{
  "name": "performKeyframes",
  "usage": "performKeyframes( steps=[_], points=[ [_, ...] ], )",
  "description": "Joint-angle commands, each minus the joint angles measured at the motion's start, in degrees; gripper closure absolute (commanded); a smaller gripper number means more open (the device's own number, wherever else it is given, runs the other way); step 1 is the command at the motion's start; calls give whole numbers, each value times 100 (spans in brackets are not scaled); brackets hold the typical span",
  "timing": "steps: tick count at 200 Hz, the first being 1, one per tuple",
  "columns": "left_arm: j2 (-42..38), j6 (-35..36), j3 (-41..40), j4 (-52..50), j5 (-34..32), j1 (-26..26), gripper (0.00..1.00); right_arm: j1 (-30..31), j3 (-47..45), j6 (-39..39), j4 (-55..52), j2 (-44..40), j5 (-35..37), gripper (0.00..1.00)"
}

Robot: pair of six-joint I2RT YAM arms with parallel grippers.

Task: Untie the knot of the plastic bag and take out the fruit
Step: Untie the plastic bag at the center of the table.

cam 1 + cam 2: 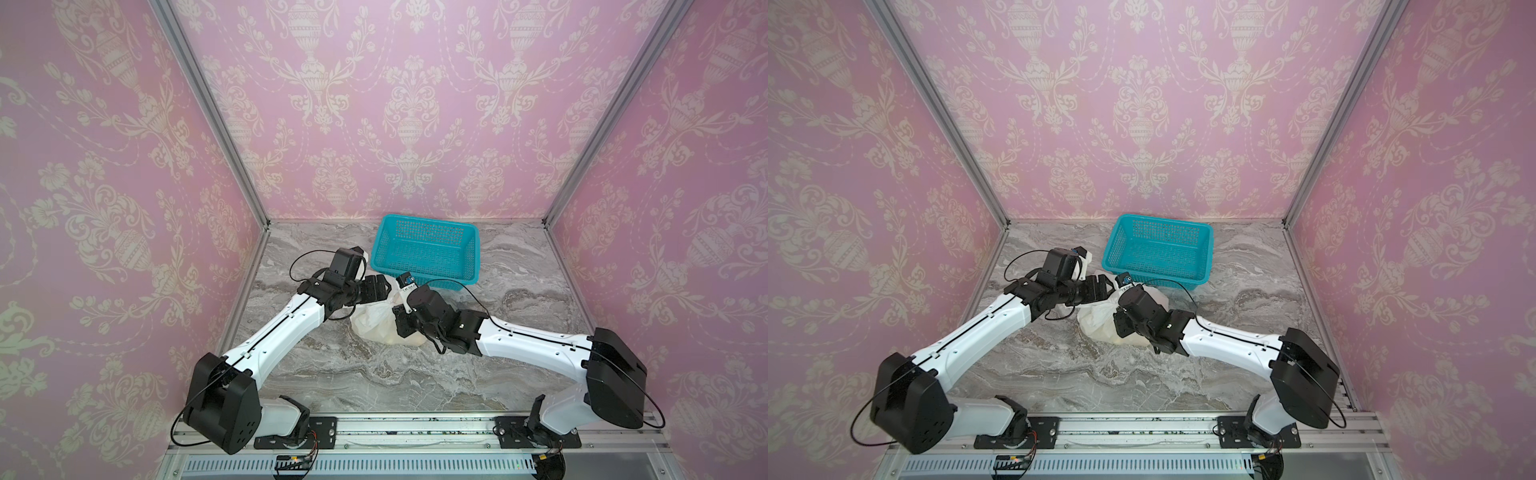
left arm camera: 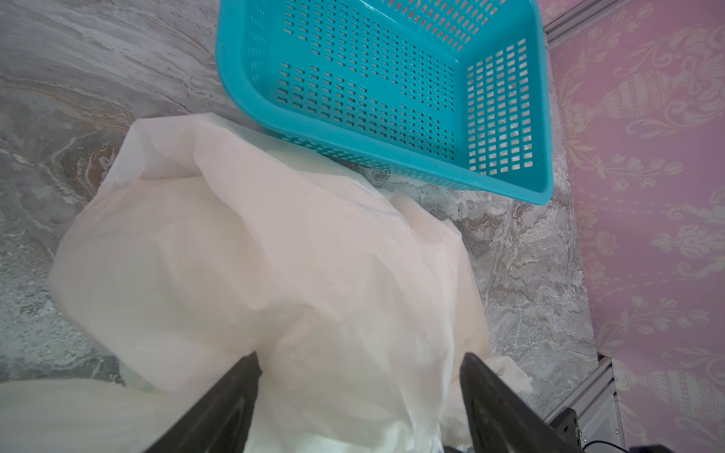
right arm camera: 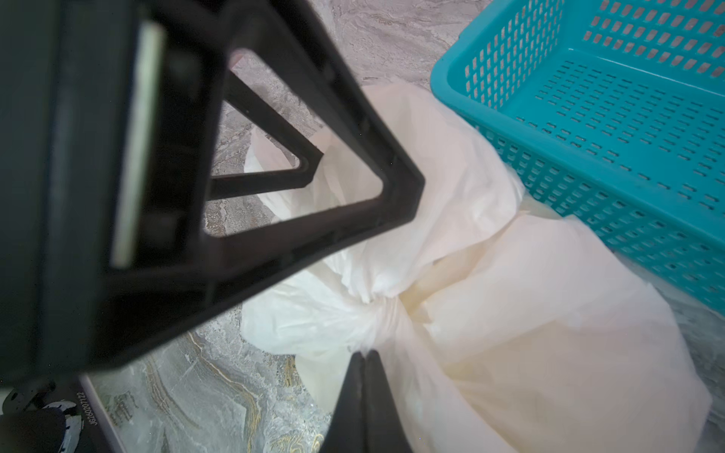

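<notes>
I should open my right gripper, take hold of film close by and pull away from my left gripper, because the bag's knot [image 3: 381, 306] is bunched up tight next to where my right gripper pinches.
The white plastic bag [image 1: 376, 324] lies on the marble table just in front of the teal basket, in both top views. Its knot [image 3: 378, 300] is a twisted bunch with flat tails spreading towards the basket. My right gripper [image 3: 365, 353] is shut, its tips pinching bag film right beside the knot. My left gripper [image 2: 359, 362] is open, and a broad fold of the bag lies between its two black fingers [image 2: 235, 388]. In the right wrist view, one of those fingers [image 3: 325, 219] hangs over the tail. The fruit is hidden inside the bag.
The teal mesh basket [image 1: 471, 253] stands behind the bag, near the back wall, and touches the bag's far edge [image 3: 521, 204]. Pink walls with metal frame posts [image 1: 249, 178] close the sides and back. Both arms meet over the bag at mid-table.
</notes>
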Motion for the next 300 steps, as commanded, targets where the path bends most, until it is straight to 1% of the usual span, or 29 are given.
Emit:
performKeyframes(
  steps=[1,26,46,50,54,80,88,97,139,177,193,196,209,223,238,248,263,284,300],
  points=[
    [64,149,181,-26,85,-89,15,63,-114,-167,314,-173,-96,100],
    [131,154,175,31,87,-147,15,71,-117,-131,306,-175,-27,100],
    [260,190,204,22,51,-175,25,77,-146,-95,302,-202,20,100],
    [288,189,211,17,51,-177,28,80,-160,-92,313,-215,28,100],
    [319,189,221,7,46,-175,34,78,-174,-90,320,-231,40,100],
    [403,210,262,-81,-225,-190,79,74,-269,-55,353,-319,133,100],
    [400,218,251,-71,-305,-192,91,75,-300,-59,351,-353,152,100],
    [375,224,238,-76,-404,-187,100,76,-322,-59,333,-391,197,100],
    [21,225,102,-58,-956,-186,100,70,-352,-33,160,-430,499,100],
    [-655,236,-138,-58,-1729,-168,100,66,-429,-2,125,-469,711,100],
    [-900,244,-236,-11,-1832,-149,100,55,-432,21,110,-481,679,100],
    [-935,243,-250,6,-1826,-151,100,55,-424,17,101,-488,649,97],
    [-1014,244,-306,90,-1779,-151,100,68,-423,-20,178,-503,408,74],
    [-1020,234,-334,148,-1727,-150,100,95,-448,-79,293,-532,163,53],
    [-994,226,-322,143,-1734,-150,100,153,-460,-124,378,-553,58,37],
    [-982,231,-323,146,-1731,-151,100,184,-409,-147,387,-506,7,31],
    [-960,225,-334,165,-1710,-150,100,254,-262,-147,371,-356,-18,27],
    [-938,225,-325,164,-1716,-151,100,322,103,-68,222,35,74,26],
    [-942,225,-331,149,-1739,-151,100,323,395,26,57,389,165,27]
  ],
)
